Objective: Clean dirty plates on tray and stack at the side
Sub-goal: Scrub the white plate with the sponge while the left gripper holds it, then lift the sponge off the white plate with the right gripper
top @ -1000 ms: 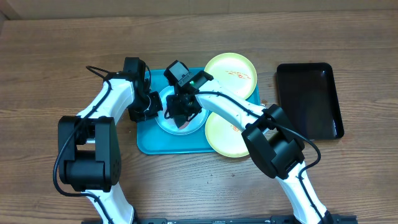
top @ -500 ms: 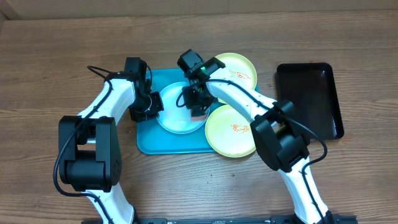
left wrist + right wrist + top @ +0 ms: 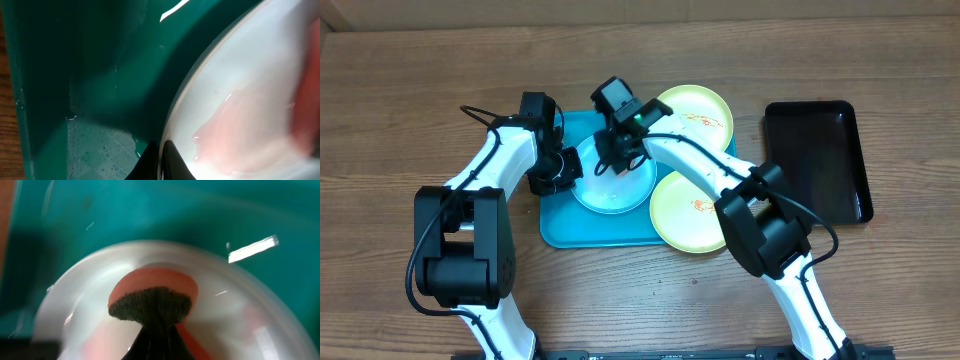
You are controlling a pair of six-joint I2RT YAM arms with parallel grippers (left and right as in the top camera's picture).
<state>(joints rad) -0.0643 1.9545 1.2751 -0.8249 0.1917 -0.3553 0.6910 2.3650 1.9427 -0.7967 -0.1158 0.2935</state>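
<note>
Next, I lift the sponge clear with my right gripper before my left gripper tips the white plate over the tray (image 3: 605, 229), because pink liquid (image 3: 227, 130) lies across the plate.
The white plate (image 3: 610, 192) lies on the turquoise tray (image 3: 558, 226). My left gripper (image 3: 568, 172) is shut on the plate's left rim; the left wrist view shows both fingers (image 3: 161, 161) pinching the rim of the plate (image 3: 235, 90) over the tray (image 3: 100, 75). My right gripper (image 3: 617, 160) is shut on a pink-orange sponge (image 3: 152, 297) with a dark scouring face, pressed on the plate's (image 3: 85, 300) far part. Two pale yellow-green plates with red-orange smears overlap the tray's right edge, one at the back (image 3: 696, 116) and one at the front (image 3: 688, 212).
A narrow black tray (image 3: 817, 160) lies on the wooden table to the right. The right arm reaches across the two yellow-green plates. Bare wood surrounds the turquoise tray on the left and front.
My right gripper swept the sponge across the white plate, first to the right, then back left toward its far edge. The left gripper kept its hold on the rim.
</note>
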